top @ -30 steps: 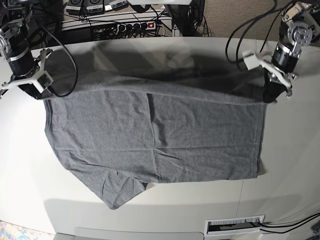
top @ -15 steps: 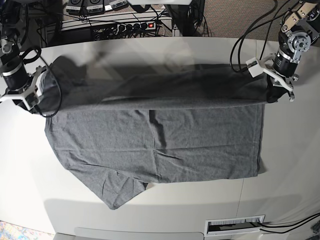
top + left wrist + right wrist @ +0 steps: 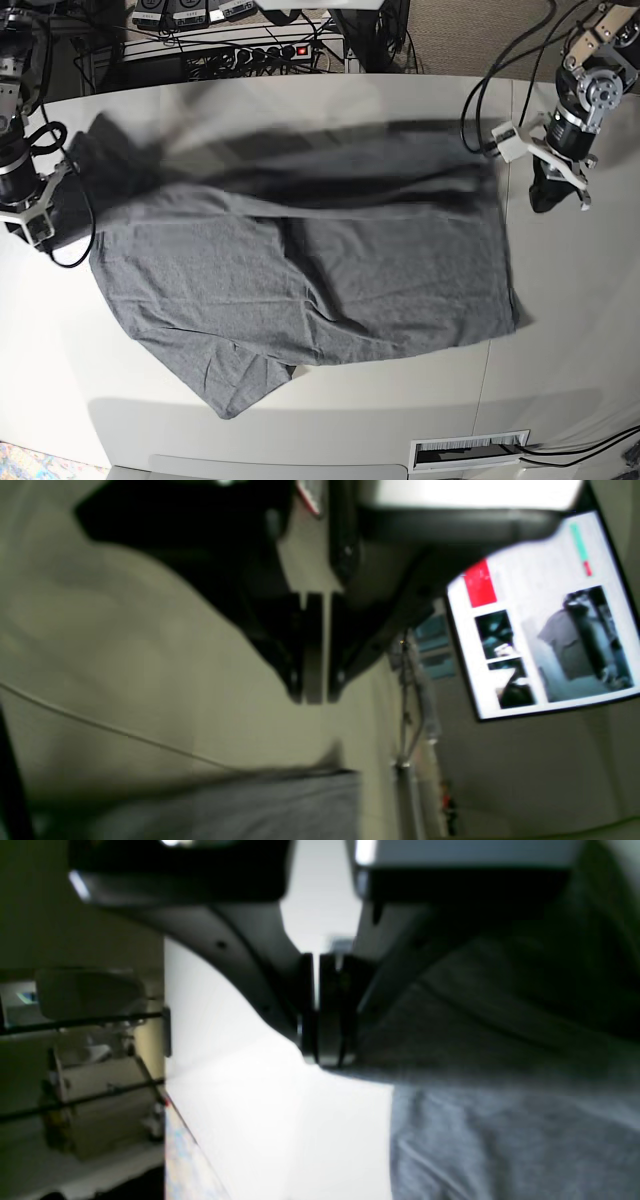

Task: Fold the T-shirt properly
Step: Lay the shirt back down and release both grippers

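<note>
The T-shirt's edge (image 3: 499, 205) lies short of my left gripper, which hangs closed and empty. My left gripper should come back and press its closed fingers on the near corner (image 3: 466, 135) closest to it before it pulls the T-shirt straight.
The grey T-shirt (image 3: 300, 280) lies spread on the white table (image 3: 590, 330), and its far edge is blurred and dark. At the left of the base view my right gripper (image 3: 52, 222) is shut on the shirt's far left corner. The right wrist view shows the right gripper's (image 3: 325, 1060) jaws together, with the T-shirt's fabric (image 3: 500, 1120) running off from them. My left gripper (image 3: 543, 200) hangs to the right of the shirt's edge, apart from it. In the left wrist view the left gripper (image 3: 315, 697) is shut on nothing, and the T-shirt (image 3: 250, 805) lies below it.
A power strip (image 3: 270, 50) and cables sit behind the table's far edge. A lit monitor (image 3: 545, 620) shows in the left wrist view. A shelf cart (image 3: 90, 1100) stands beyond the table edge. A slotted vent (image 3: 470, 452) lies at the front.
The shirt's far right corner has come out of my left gripper and the right edge has drawn leftward. My right gripper moved left and nearer, still holding its corner.
</note>
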Action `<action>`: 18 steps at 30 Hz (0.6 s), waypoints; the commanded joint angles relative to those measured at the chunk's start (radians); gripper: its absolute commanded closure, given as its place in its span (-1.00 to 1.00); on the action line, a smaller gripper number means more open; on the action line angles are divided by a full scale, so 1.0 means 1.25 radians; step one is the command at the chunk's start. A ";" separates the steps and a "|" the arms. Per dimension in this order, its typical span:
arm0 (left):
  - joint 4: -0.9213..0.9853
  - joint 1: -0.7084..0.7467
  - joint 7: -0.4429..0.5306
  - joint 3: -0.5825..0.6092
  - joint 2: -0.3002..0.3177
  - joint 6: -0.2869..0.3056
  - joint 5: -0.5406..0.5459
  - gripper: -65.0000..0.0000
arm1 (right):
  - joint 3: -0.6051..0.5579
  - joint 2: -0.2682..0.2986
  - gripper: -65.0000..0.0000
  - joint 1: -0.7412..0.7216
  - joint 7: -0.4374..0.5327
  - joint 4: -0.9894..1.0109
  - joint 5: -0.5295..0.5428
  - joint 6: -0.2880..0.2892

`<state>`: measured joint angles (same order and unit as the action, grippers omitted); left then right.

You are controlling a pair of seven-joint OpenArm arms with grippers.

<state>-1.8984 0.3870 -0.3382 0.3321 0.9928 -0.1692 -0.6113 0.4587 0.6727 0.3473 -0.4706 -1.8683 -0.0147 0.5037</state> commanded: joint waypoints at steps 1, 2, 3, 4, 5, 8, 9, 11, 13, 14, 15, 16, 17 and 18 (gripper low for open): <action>-0.010 -0.012 0.005 -0.008 0.017 -0.020 -0.006 1.00 | 0.011 0.018 1.00 -0.015 0.015 -0.001 0.011 -0.011; -0.010 -0.019 0.005 -0.008 0.017 -0.020 -0.002 1.00 | 0.011 0.018 1.00 -0.020 0.015 0.008 0.020 -0.010; -0.009 -0.025 0.005 -0.008 0.017 -0.020 0.005 1.00 | 0.010 0.018 1.00 -0.024 0.016 0.015 0.029 -0.011; -0.009 -0.031 0.005 -0.008 0.017 -0.020 0.015 1.00 | 0.009 0.018 1.00 -0.027 0.017 0.019 0.038 -0.010; -0.009 -0.036 0.006 -0.008 0.017 -0.020 0.023 1.00 | 0.009 0.018 1.00 -0.028 0.020 0.020 0.042 -0.010; -0.009 -0.044 0.005 -0.008 0.017 -0.020 0.039 1.00 | 0.004 0.018 1.00 -0.033 0.026 0.020 0.042 -0.010; -0.009 -0.043 0.005 -0.008 0.017 -0.020 0.040 1.00 | -0.001 0.018 1.00 -0.037 0.023 0.020 0.042 -0.010; -0.011 -0.041 0.005 -0.007 0.017 -0.020 0.063 1.00 | -0.016 0.018 1.00 -0.039 0.023 0.020 0.042 -0.010; -0.018 -0.042 0.006 0.000 0.017 -0.013 0.101 1.00 | -0.038 0.018 1.00 -0.039 0.021 0.020 0.042 -0.010; -0.024 -0.042 0.008 0.006 0.017 -0.011 0.114 1.00 | -0.052 0.018 1.00 -0.039 0.021 0.020 0.042 -0.010; -0.030 -0.042 0.014 0.016 0.017 -0.010 0.121 1.00 | -0.067 0.018 1.00 -0.041 0.018 0.020 0.041 -0.010; -0.037 -0.042 0.017 0.027 0.017 -0.009 0.122 1.00 | -0.084 0.018 1.00 -0.044 0.016 0.020 0.039 -0.010; -0.046 -0.042 0.017 0.038 0.016 -0.010 0.122 1.00 | -0.100 0.016 1.00 -0.049 0.009 0.020 0.036 -0.010; -0.058 -0.042 0.017 0.052 0.016 -0.010 0.122 1.00 | -0.115 0.013 1.00 -0.055 0.003 0.020 0.032 -0.010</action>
<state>-1.9545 0.3405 -0.3279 0.4068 0.9947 -0.1646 -0.4519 0.3027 0.6674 0.2920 -0.4824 -1.8313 0.0261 0.5018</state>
